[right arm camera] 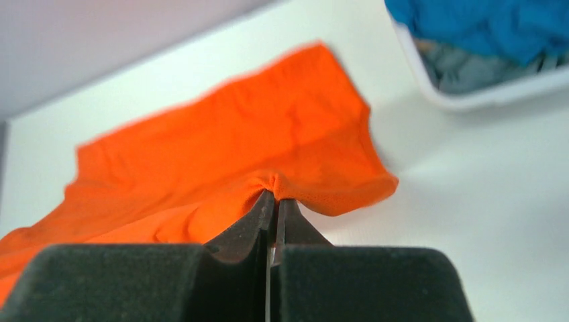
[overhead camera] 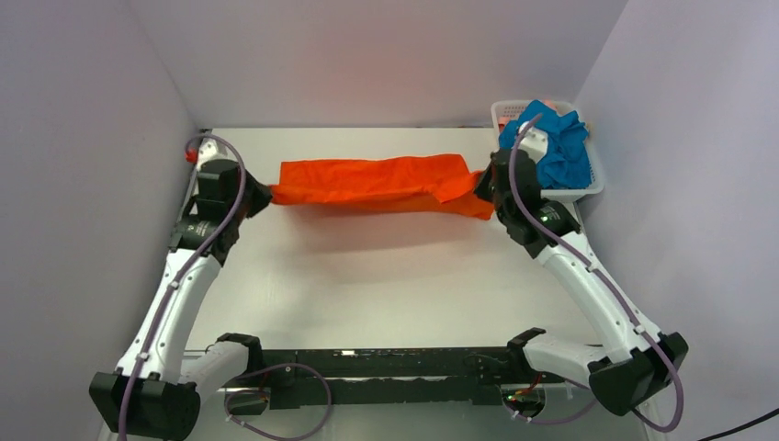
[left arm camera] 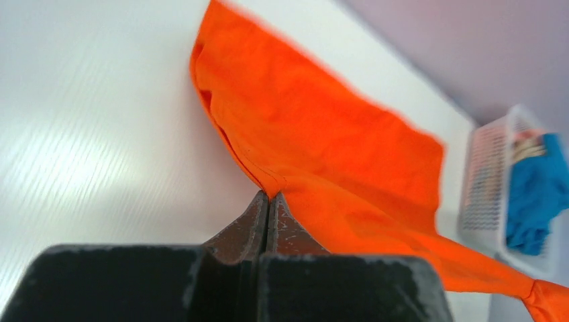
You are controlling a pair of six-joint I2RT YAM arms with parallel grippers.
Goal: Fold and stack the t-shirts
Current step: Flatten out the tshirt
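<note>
The orange t-shirt's loose body (overhead camera: pixel 377 172) hangs toward the back wall, so my left gripper and right gripper should swing back and lay it open toward the near table edge (overhead camera: pixel 381 338).
The orange t-shirt (overhead camera: pixel 377 181) hangs stretched as a wide band between my two grippers, above the far half of the table. My left gripper (overhead camera: pixel 262 197) is shut on its left end; in the left wrist view (left arm camera: pixel 268 196) the jaws pinch a cloth edge (left arm camera: pixel 322 141). My right gripper (overhead camera: pixel 481 186) is shut on its right end; the right wrist view (right arm camera: pixel 274 194) shows cloth (right arm camera: pixel 221 154) bunched at the tips. The teal blue t-shirt (overhead camera: pixel 556 142) lies crumpled in the basket, also in the left wrist view (left arm camera: pixel 537 194) and the right wrist view (right arm camera: pixel 483 23).
A white mesh basket (overhead camera: pixel 592 188) stands at the far right corner against the wall, close behind my right arm. Grey walls close in the left, back and right. The white table (overhead camera: pixel 367 285) lies below the shirt.
</note>
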